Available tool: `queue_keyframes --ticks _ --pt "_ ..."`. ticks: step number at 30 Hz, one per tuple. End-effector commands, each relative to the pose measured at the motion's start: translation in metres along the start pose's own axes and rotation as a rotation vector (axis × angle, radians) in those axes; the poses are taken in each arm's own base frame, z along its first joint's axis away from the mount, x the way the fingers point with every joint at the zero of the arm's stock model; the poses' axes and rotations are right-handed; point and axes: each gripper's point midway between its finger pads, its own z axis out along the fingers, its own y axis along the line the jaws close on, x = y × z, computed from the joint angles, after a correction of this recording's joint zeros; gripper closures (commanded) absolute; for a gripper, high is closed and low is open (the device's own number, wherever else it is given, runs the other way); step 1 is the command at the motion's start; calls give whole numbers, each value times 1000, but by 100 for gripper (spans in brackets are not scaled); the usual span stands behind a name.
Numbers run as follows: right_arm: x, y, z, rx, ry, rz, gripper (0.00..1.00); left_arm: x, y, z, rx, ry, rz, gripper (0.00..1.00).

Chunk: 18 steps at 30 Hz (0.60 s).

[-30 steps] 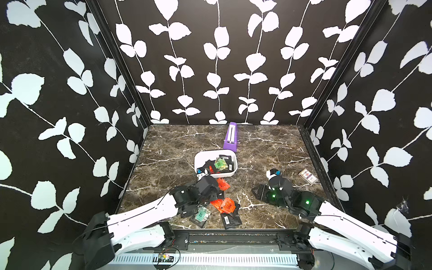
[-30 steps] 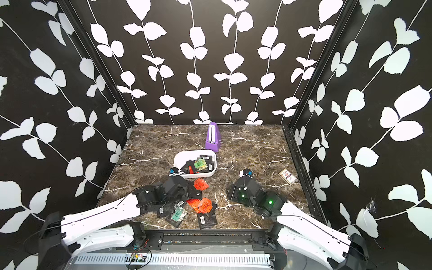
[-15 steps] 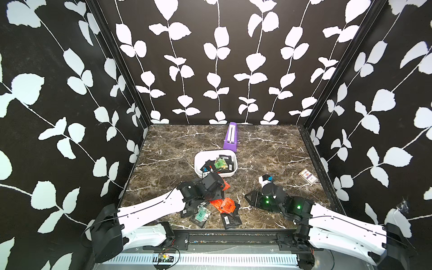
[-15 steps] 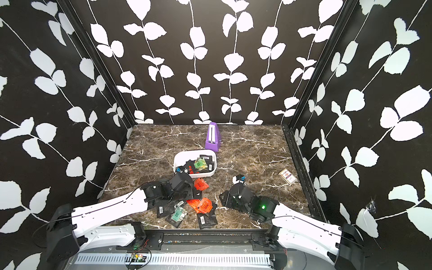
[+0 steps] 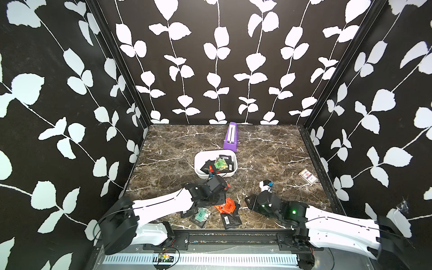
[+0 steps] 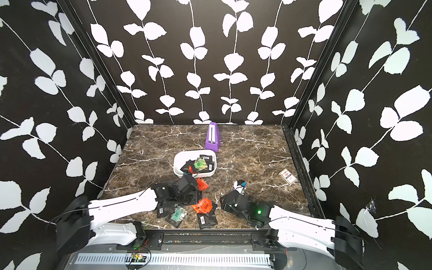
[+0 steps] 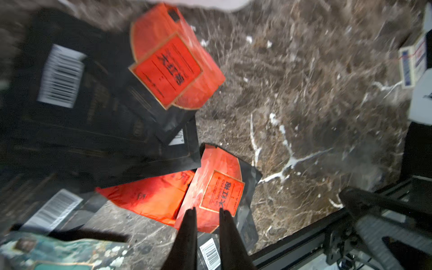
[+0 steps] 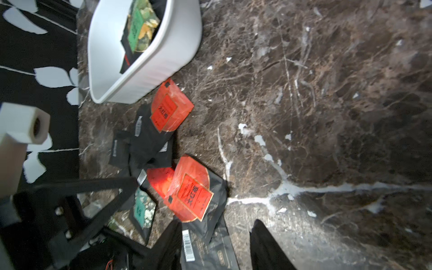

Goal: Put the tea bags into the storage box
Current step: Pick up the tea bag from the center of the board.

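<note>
I expect the red-orange sachet (image 8: 196,192) to come away by itself when I lift it, because its black corner simply overlaps (image 8: 208,237) the black barcoded sachet.
The white storage box (image 5: 200,161) (image 6: 179,161) (image 8: 163,58) sits mid-table and holds several tea bags, a green one (image 5: 220,164) on top. More tea bags lie in a loose pile in front of it: red-orange ones (image 5: 225,205) (image 7: 219,189) (image 8: 190,194), a teal one (image 5: 201,214) and black barcoded ones (image 5: 230,219). Another red-orange sachet (image 6: 202,184) lies just before the box. My left gripper (image 7: 208,211) (image 5: 216,198) hangs over the pile, jaws nearly together with a narrow gap above a red-orange sachet's edge. My right gripper (image 8: 216,223) (image 5: 248,202) stands open over a black sachet (image 8: 205,247).
A purple metronome (image 5: 230,138) stands behind the storage box. A small clear-wrapped card pack (image 5: 308,175) rests near the right wall. A black rail (image 5: 233,235) runs along the table's front edge. Patterned walls close in three sides.
My left gripper has slid right over the pile and its jaws have narrowed. The right arm has swung left toward the pile, its jaws staying apart.
</note>
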Motion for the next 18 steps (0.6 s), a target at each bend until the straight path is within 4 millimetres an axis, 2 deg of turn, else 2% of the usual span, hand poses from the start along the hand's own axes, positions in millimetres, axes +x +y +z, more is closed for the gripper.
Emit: queue_keyframes --ticks 1,4,10,18 --pt "2 0 11 -11 -31 52 53 6 -13 6 64 37 35 86" --pt "10 4 19 -15 -15 55 54 10 -12 13 58 60 39 88" --pt "19 -1 28 1 2 59 55 20 -4 22 45 92 28 92" --pt "22 -6 32 15 5 58 54 33 11 30 6 130 36 98"
